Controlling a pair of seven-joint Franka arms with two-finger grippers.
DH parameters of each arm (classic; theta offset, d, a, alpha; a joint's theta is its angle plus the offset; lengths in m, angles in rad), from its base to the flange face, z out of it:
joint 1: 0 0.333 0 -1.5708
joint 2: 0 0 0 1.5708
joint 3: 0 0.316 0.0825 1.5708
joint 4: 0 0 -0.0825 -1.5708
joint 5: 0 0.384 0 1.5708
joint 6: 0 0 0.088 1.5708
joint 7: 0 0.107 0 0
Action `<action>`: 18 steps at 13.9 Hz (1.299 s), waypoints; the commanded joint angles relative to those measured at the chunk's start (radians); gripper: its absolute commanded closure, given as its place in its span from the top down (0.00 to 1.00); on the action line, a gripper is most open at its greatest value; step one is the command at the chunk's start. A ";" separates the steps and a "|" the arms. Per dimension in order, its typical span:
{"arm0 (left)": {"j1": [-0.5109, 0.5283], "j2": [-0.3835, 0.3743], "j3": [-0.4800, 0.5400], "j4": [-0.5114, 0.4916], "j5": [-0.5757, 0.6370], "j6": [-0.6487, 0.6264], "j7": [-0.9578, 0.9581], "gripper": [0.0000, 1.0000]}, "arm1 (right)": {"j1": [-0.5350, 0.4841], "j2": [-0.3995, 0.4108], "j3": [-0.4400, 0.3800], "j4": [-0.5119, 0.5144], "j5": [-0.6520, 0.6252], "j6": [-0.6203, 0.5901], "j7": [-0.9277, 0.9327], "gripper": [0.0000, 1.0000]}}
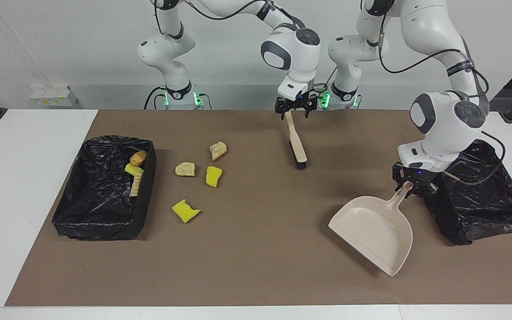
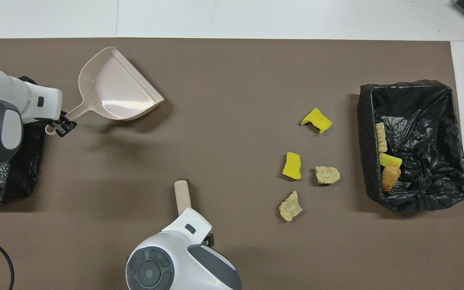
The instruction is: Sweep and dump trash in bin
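The bristles point away and the open fingers are on both sides of the brush handle, so my right gripper should keep moving onto the brush handle's end [image 1: 289, 115] until its fingers close there.
Several scraps of trash lie on the brown mat beside the bin [image 1: 98, 229] at the right arm's end: two yellow sponge chunks [image 1: 185, 210] [image 2: 292, 165] and two tan lumps [image 1: 185, 169] [image 2: 291, 206]. Three more scraps [image 1: 135, 171] [image 2: 389, 169] rest inside that bin [image 2: 364, 141]. My left gripper [image 1: 410, 184] [image 2: 61, 125] is shut on the handle of the beige dustpan [image 1: 374, 231] [image 2: 115, 86], which hangs tilted just above the mat. My right gripper [image 1: 295, 109] stands open over the handle end of the beige brush [image 1: 298, 149] [image 2: 182, 195]; from overhead the wrist hides it.
A second black-lined bin [image 1: 482, 200] [image 2: 10, 181] stands at the left arm's end, right beside the left gripper. The brown mat [image 1: 256, 249] covers most of the white table.
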 commanded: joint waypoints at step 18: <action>0.020 -0.029 -0.007 -0.057 0.039 0.005 0.373 0.00 | 0.026 -0.088 0.016 -0.260 0.050 0.207 -0.025 0.82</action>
